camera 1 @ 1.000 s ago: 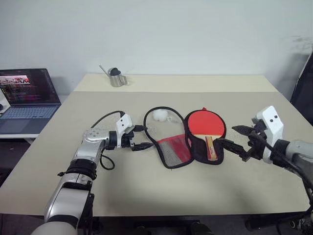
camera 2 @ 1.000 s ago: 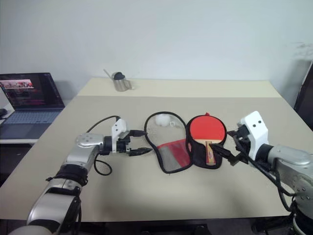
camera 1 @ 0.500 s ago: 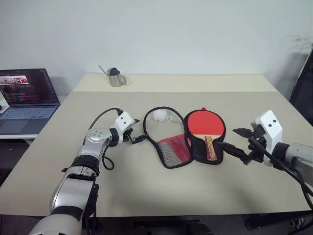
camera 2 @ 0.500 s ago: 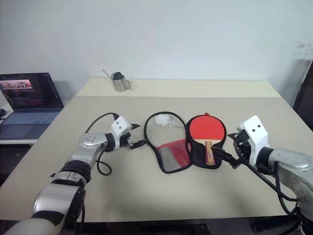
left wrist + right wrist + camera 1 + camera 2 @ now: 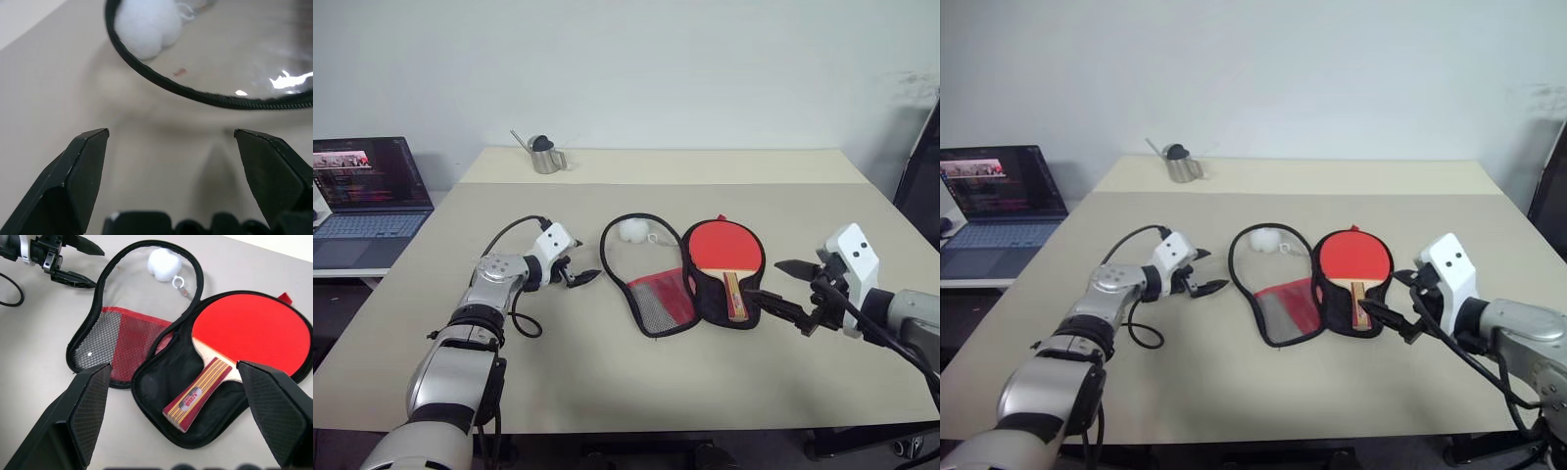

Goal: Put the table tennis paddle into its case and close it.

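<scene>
The white fluffy ball (image 5: 633,230) is joined by a ring (image 5: 178,282) to the case's zipper edge, so I expect the ball to follow along when I pull the case.
The case (image 5: 650,301) lies unzipped and spread flat in the middle of the table. The table tennis paddle (image 5: 725,247) rests face up in its black right half, with the striped handle (image 5: 197,392) pointing toward me. The left half shows a red panel under black mesh (image 5: 105,342), and a white fluffy ball (image 5: 633,230) lies at its top. My left gripper (image 5: 579,272) is open just left of the case's zip edge (image 5: 195,93) and apart from it. My right gripper (image 5: 766,280) is open just right of the case, near the handle end, holding nothing.
A laptop (image 5: 367,186) sits on a side desk at the far left. A small metal cup (image 5: 546,157) stands at the back left of the table. A black cable (image 5: 514,235) loops from my left wrist. A dark object (image 5: 922,186) stands past the table's right edge.
My left gripper has drawn back to the left, away from the case's edge, and turned a little. The right gripper has hardly moved.
</scene>
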Controlling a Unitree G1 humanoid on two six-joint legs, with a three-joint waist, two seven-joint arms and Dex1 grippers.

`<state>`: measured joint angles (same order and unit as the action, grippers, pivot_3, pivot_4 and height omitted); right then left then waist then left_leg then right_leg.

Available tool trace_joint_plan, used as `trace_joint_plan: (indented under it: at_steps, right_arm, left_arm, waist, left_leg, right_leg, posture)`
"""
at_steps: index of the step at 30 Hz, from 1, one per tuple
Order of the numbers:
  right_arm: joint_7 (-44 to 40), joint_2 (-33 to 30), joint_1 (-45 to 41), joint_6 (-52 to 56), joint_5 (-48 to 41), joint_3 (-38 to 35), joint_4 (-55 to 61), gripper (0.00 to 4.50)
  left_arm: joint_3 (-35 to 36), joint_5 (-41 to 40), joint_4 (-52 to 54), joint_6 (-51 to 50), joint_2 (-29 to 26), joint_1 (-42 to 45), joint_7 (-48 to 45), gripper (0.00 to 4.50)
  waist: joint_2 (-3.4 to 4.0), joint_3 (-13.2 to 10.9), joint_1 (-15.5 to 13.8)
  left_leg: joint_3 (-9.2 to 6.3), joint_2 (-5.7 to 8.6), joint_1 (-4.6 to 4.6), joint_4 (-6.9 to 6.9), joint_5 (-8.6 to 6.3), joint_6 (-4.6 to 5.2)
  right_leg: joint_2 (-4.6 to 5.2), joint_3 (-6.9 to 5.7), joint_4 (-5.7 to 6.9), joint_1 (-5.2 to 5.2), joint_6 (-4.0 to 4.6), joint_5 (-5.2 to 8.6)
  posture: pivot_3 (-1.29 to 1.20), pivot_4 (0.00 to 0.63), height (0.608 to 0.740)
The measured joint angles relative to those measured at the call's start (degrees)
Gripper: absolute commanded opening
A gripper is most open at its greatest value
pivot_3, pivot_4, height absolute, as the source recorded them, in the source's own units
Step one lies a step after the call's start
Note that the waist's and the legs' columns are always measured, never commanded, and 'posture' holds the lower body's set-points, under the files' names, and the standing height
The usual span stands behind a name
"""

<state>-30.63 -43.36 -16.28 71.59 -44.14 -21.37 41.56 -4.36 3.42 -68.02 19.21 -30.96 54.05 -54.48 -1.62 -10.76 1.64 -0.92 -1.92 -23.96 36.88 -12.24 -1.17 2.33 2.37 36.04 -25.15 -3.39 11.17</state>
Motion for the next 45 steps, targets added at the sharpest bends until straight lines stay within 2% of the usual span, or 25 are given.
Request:
trace_joint_plan:
  at_steps: [6, 13, 20, 26, 31, 38, 42, 45]
  right_arm:
    - [0.96, -0.02, 0.29, 0.00, -0.17, -0.15, 0.02, 4.47]
    - [1.67, -0.05, 0.30, -0.85, -0.52, -0.16, -0.09, 4.47]
    - [2.25, -0.71, 1.19, -0.96, -2.27, -2.29, 0.00, 4.47]
    - [3.67, -1.07, 3.86, -0.76, -5.33, -7.40, 0.90, 4.47]
    - [5.85, -1.34, 4.79, -0.73, -6.69, -9.06, 0.92, 4.47]
    - [8.41, -1.39, 6.74, -0.73, -7.36, -9.50, 1.11, 4.47]
    - [10.55, -0.97, 8.09, -0.73, -7.55, -10.61, 0.70, 4.47]
    - [12.48, 1.51, 7.45, -0.88, -8.02, -10.07, -1.22, 4.47]
  left_arm:
    - [0.44, -0.15, -0.49, -0.07, 0.61, 0.01, -0.08, 4.50]
    - [1.04, -0.47, -0.57, -0.14, 7.26, -0.02, -1.31, 4.50]
    - [2.68, -3.04, 0.18, -0.59, 11.59, 1.22, -4.30, 4.50]
    - [3.16, -9.62, 11.62, -5.83, 23.65, 1.55, -11.55, 4.50]
    - [1.77, -10.03, 13.98, -7.60, 28.62, 1.95, -11.51, 4.50]
    - [1.40, -9.84, 10.96, -6.49, 29.51, 3.76, -8.56, 4.50]
    - [2.52, -10.12, 9.35, -6.16, 27.52, 4.70, -8.48, 4.50]
    - [3.50, -11.99, 10.42, -6.90, 25.31, 4.78, -12.70, 4.50]
  waist:
    - [0.00, 0.00, -0.03]
    - [-0.01, 0.01, -0.16]
    - [-0.01, 0.01, -0.16]
    - [-0.02, 0.01, -1.31]
    - [-0.01, 0.01, -0.67]
    - [-0.01, 0.01, -0.23]
    - [-0.01, 0.01, -0.08]
    - [-0.01, 0.01, 0.08]
  left_leg:
    - [0.00, 0.00, 0.00, 0.00, 0.00, 0.00]
    - [0.00, 0.00, 0.00, 0.05, 0.00, 0.00]
    - [-0.01, 0.00, 0.00, 0.05, 0.00, 0.00]
    - [-0.01, 0.06, -0.04, 0.12, 0.00, 0.00]
    - [-0.09, 0.06, 0.08, 0.07, 0.00, 0.01]
    - [-0.10, 0.08, 0.05, 0.10, 0.00, 0.01]
    - [-0.11, 0.08, 0.05, 0.08, 0.00, 0.01]
    - [-0.12, 0.07, 0.06, 0.09, 0.00, 0.01]
  right_leg:
    - [0.01, 0.00, 0.00, 0.01, 0.00, 0.00]
    - [0.00, 0.00, 0.00, 0.04, -0.02, -0.01]
    - [0.00, 0.00, 0.01, 0.06, -0.03, -0.01]
    - [0.02, 0.04, -0.05, 0.11, -0.05, -0.02]
    - [-0.04, 0.06, 0.02, 0.11, -0.02, -0.02]
    - [-0.05, 0.09, -0.01, 0.14, -0.02, -0.04]
    - [-0.05, 0.08, -0.01, 0.13, -0.01, -0.03]
    - [-0.05, 0.08, -0.01, 0.14, -0.01, -0.04]
  posture:
    - [0.00, 0.150, 0.740]
    - [0.00, 0.150, 0.740]
    - [0.00, 0.150, 0.740]
    - [0.00, 0.150, 0.740]
    - [0.00, 0.150, 0.740]
    - [0.00, 0.150, 0.740]
    - [0.00, 0.150, 0.740]
    - [0.00, 0.150, 0.740]
